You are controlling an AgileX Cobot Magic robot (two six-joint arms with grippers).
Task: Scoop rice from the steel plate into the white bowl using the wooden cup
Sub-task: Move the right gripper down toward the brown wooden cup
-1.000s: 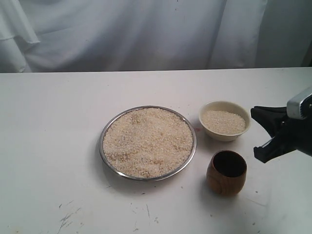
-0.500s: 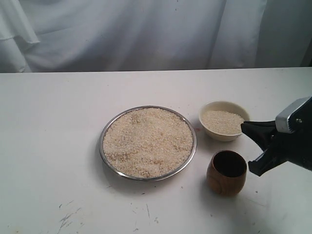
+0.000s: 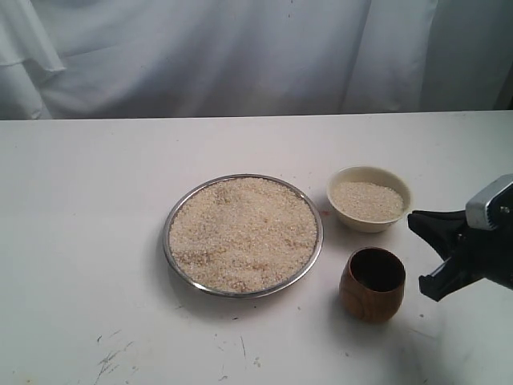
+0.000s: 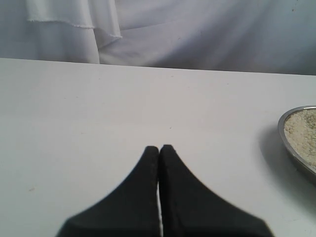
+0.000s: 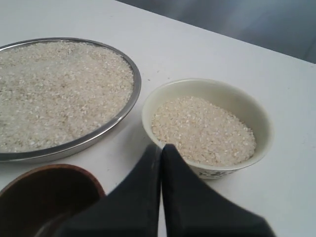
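Observation:
The white bowl [image 3: 369, 200], beside the wooden cup, has my closed right gripper pointing at it, so I should move back, open the gripper and turn it down around the cup [image 3: 373, 284].
The steel plate [image 3: 167, 241] sits mid-table, heaped with rice [image 3: 240, 233]. To its right is the white bowl [image 3: 351, 218], also holding rice [image 3: 369, 200]. The wooden cup [image 3: 373, 285] stands upright in front of the bowl, its inside dark. My right gripper [image 3: 415, 218] hovers shut and empty, its tips beside the bowl's right rim, apart from the cup. In the right wrist view the shut gripper [image 5: 161, 147] points at the bowl [image 5: 148, 116], with the cup [image 5: 49, 197] beside it. My left gripper [image 4: 159, 148] is shut over bare table, with the plate's rim [image 4: 284, 140] off to one side.
A white cloth [image 3: 240, 56] hangs behind the table's far edge. Faint scratches mark the white table [image 3: 112, 357] near the front left. The left arm is outside the exterior view.
My right gripper dipped down and left toward the bowl, then drew back slightly right and lower. Plate, bowl and cup have not moved.

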